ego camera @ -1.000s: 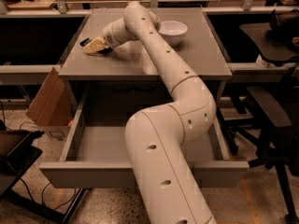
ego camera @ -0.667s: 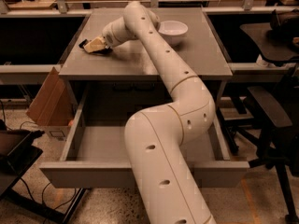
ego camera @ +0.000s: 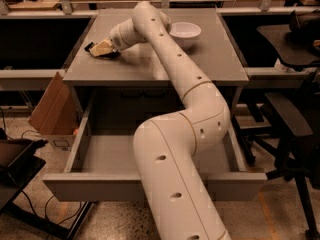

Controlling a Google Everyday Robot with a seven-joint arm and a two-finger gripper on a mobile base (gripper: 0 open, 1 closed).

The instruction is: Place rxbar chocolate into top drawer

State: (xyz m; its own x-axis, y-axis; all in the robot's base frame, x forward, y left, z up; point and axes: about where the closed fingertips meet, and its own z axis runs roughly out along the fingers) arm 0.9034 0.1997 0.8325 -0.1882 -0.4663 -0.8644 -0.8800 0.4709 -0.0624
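Observation:
The robot's gripper is low and slanted over the rxbar chocolate (ego camera: pixel 111 55), so it should open, move back and take the bar from above at a steeper angle before lifting it.
My gripper (ego camera: pixel 102 48) is down at the table top, near the middle of the left edge of the grey table (ego camera: pixel 150 66), with the arm reaching over the table from the front. The rxbar chocolate (ego camera: pixel 90 47) shows as a dark sliver at the gripper's tip, lying on the table; most of it is hidden by the gripper. The top drawer (ego camera: pixel 95 189) is pulled open below the table, and the bare part of its grey floor holds nothing. The arm covers the drawer's middle.
A white bowl (ego camera: pixel 185 32) stands at the back of the table, right of the gripper. A cardboard box (ego camera: pixel 50 111) leans left of the drawer. A black office chair (ego camera: pixel 292 126) stands to the right, and a dark stand (ego camera: pixel 17 166) at lower left.

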